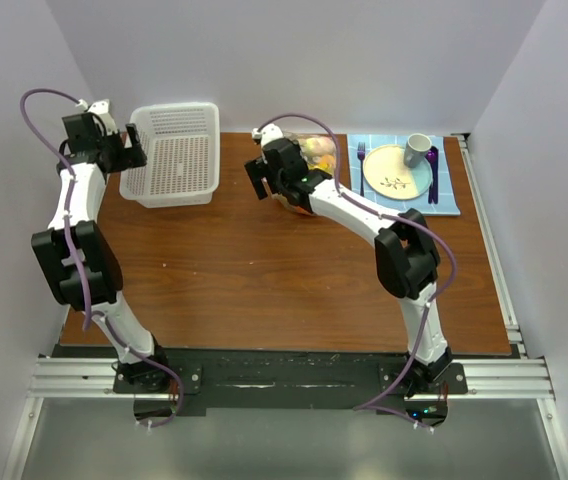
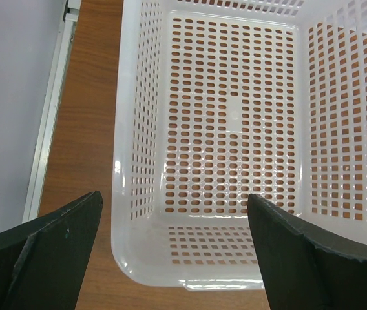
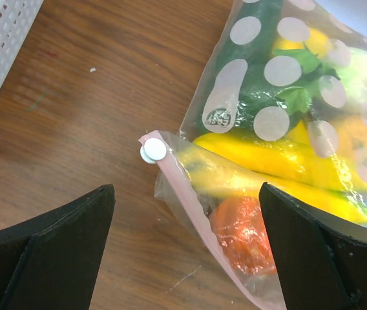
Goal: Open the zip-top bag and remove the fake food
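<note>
The zip-top bag (image 3: pixel 287 132) will sag below my right gripper when I lift it, because loose clear film (image 3: pixel 203 201) connects the zip to the food-filled part of the bag.
The zip-top bag (image 3: pixel 280 116) is clear with white dots and lies on the wooden table, mostly hidden under my right arm in the top view (image 1: pixel 316 150). Its pinkish zip strip (image 3: pixel 193 216) runs down its near edge, with a white slider (image 3: pixel 153 151) at the top end. Inside it is the fake food: yellow bananas (image 3: pixel 280 161), an orange-red round fruit (image 3: pixel 245 236) and a dark green cucumber (image 3: pixel 248 58). My right gripper (image 3: pixel 187 242) is open and hovers over the zip edge. My left gripper (image 2: pixel 174 248) is open and empty over the near end of the white basket (image 2: pixel 138 245).
The white perforated basket (image 1: pixel 171 155) stands at the back left. A blue mat (image 1: pixel 453 180) at the back right holds a yellow plate (image 1: pixel 398 172), a fork (image 1: pixel 361 165), a purple utensil (image 1: pixel 432 172) and a grey cup (image 1: pixel 418 150). White walls enclose the table.
</note>
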Robot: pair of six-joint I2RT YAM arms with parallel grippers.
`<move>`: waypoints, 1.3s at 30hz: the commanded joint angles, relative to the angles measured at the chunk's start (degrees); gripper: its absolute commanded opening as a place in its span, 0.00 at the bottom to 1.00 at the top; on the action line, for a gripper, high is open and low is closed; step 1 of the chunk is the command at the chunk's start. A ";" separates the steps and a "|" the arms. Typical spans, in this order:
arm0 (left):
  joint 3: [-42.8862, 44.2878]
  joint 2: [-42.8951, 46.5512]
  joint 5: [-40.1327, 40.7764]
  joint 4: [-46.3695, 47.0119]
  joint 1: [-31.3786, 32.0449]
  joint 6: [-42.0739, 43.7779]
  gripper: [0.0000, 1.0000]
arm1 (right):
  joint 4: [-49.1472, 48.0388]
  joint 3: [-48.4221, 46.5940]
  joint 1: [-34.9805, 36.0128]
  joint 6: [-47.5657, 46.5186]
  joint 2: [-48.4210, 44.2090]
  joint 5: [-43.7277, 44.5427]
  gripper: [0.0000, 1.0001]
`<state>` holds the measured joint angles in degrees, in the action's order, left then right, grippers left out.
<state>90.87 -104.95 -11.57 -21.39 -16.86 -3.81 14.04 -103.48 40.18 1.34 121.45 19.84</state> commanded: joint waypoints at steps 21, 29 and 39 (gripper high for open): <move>5.73 -11.69 8.50 15.05 -0.10 2.05 1.00 | -6.92 11.98 0.16 3.13 -2.09 -2.08 0.19; 5.74 -15.65 8.32 16.10 -0.10 7.67 1.00 | -13.34 26.30 0.77 11.04 -12.01 -4.98 0.00; 1.42 -15.47 4.98 15.76 -0.10 7.95 0.59 | -14.40 42.92 6.39 15.70 -30.20 -9.46 0.00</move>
<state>94.28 -121.08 -4.71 -8.05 -16.84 3.05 1.85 -64.31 44.01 13.61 97.43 12.84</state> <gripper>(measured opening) 0.736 0.015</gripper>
